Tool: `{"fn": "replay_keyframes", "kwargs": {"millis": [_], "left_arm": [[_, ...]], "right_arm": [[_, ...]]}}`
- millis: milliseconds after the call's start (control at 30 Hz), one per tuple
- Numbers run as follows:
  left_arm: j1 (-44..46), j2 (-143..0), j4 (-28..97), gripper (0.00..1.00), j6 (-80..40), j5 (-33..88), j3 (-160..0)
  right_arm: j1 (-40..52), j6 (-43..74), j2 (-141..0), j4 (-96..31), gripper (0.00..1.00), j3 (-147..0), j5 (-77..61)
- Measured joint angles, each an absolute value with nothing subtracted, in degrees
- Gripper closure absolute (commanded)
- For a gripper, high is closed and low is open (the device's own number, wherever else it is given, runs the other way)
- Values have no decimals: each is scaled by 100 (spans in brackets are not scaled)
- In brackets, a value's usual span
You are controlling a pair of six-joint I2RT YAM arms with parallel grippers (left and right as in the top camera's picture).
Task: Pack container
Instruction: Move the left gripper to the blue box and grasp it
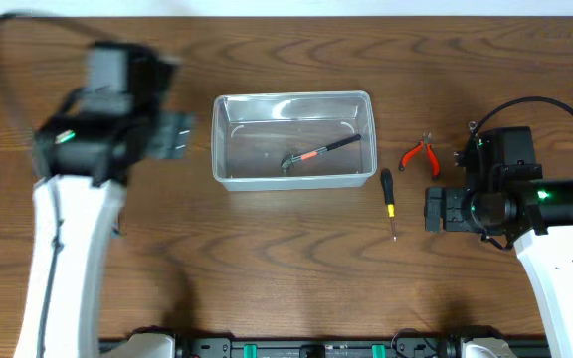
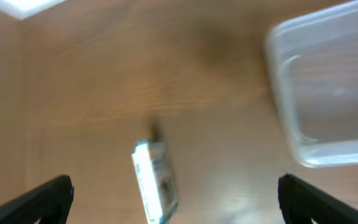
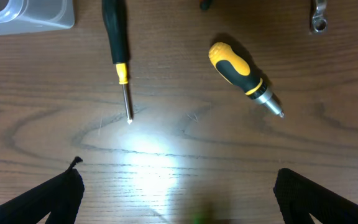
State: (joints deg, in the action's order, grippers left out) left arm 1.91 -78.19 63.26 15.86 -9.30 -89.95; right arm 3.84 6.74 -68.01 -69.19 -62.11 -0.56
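My left gripper should go on lowering until my open fingers straddle the white-and-blue object [image 2: 151, 174], which lies clear of the container with its narrow width [image 2: 156, 185] facing them.
The container [image 1: 225, 167], a clear rectangular tub, stands mid-table with a red-and-black-handled tool [image 1: 318, 154] lying in it. My left gripper [image 1: 175, 135], blurred, hangs just left of the tub. In the left wrist view it [image 2: 176, 182] is open, high above the wood, with the container [image 2: 328, 93] at the upper right. My right gripper [image 1: 438, 209] is right of a slim black-and-yellow screwdriver [image 1: 389, 199]. It [image 3: 179, 173] stands open over bare wood, the slim screwdriver [image 3: 118, 50] and a stubby yellow-and-black screwdriver [image 3: 241, 71] lying ahead of it.
Red-handled pliers [image 1: 419, 154] lie right of the tub. A small white-and-blue object [image 2: 156, 180] lies on the table below the left gripper. A metal ring-ended tool [image 3: 317, 18] shows at the right wrist view's top edge. The tub's corner [image 3: 27, 15] shows top left.
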Motion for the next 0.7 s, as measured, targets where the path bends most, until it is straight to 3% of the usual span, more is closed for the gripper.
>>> {"fn": "replay_keyframes", "kwargs": {"millis": [333,700], "left_arm": [[-1852,-8226,6534,2,1201,-8,-8910],[-2217,-10036,6407,2,1205,460,-8667]], "right_arm": [[381,628,-6801,-6919,1,-6211,-56],[384,626,-6801,-6921,1,-6211,-56]]}}
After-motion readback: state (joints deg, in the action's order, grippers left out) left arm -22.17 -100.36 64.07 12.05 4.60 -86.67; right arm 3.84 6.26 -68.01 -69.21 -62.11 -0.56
